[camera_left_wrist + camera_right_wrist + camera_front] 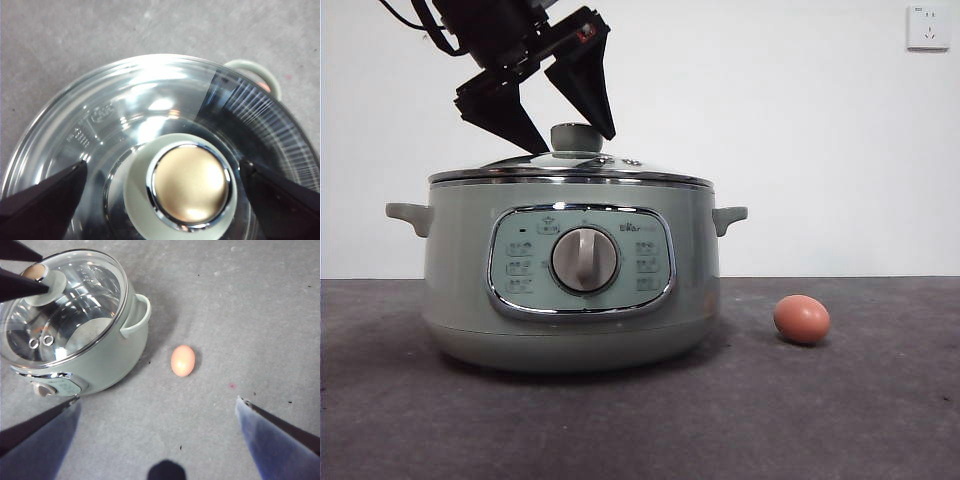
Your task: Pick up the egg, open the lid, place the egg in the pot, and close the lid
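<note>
My gripper will find the pale green pot empty when it lifts the glass lid, because only shiny metal shows through the lid.
The pale green pot stands left of centre with the glass lid resting on it. My left gripper reaches down from the upper left. It is open, with one jaw on each side of the lid's knob and a gap to the knob on both sides. The brown-orange egg lies on the grey table to the right of the pot. My right gripper hangs open high above the table, holding nothing, with the egg and the pot below it.
A white wall socket sits at the upper right of the back wall. One side handle of the pot sticks out past the lid's rim. Grey table stretches around the pot and the egg.
</note>
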